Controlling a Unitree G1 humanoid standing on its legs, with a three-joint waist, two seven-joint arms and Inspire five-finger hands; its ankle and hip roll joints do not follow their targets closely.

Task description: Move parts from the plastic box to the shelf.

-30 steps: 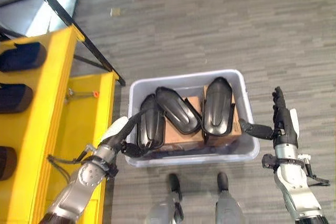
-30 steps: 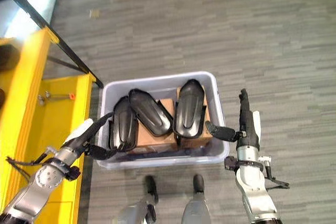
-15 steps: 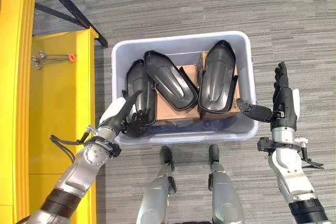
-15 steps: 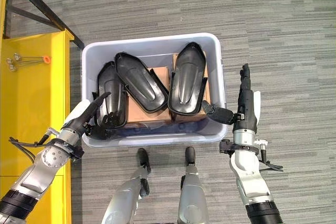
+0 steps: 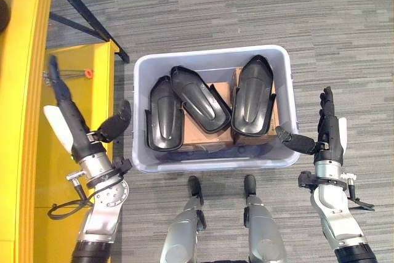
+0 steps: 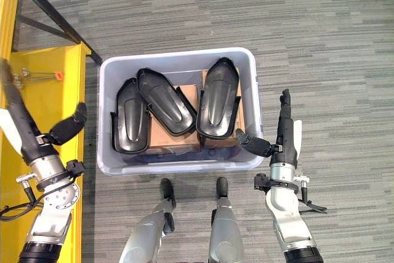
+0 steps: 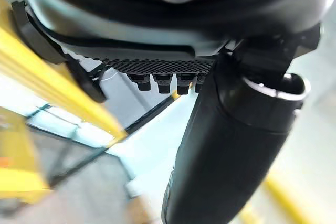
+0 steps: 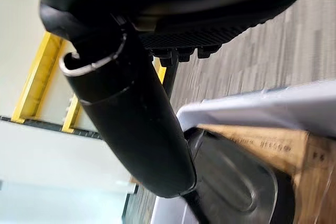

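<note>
My right gripper will lift the black part point(image 5: 253, 95) near it, and this nearer part will come free alone, because cardboard point(image 5: 224, 89) shows between it and the tilted part.
A pale grey plastic box point(image 5: 212, 53) stands on the floor in front of me. Three black moulded parts lie in it: a left part point(image 5: 164, 115), a middle part point(image 5: 200, 98) tilted across it, and a right part point(image 5: 252, 104), all resting on brown cardboard point(image 5: 212, 138). My left hand point(image 5: 74, 124) is raised left of the box, over the yellow shelf point(image 5: 24, 60), fingers straight, thumb out, holding nothing. My right hand point(image 5: 326, 130) stands open just outside the box's near right corner, thumb pointing at the rim.
The yellow shelf has a lower level point(image 5: 74, 90) beside the box, with an orange-tipped tool point(image 5: 69, 75) lying on it. A black frame leg point(image 5: 92, 23) runs diagonally behind it. Grey carpet floor surrounds the box.
My left hand has come away from the left black part, out of the box and up to the left, empty. The right hand has barely moved. The camera has shifted.
</note>
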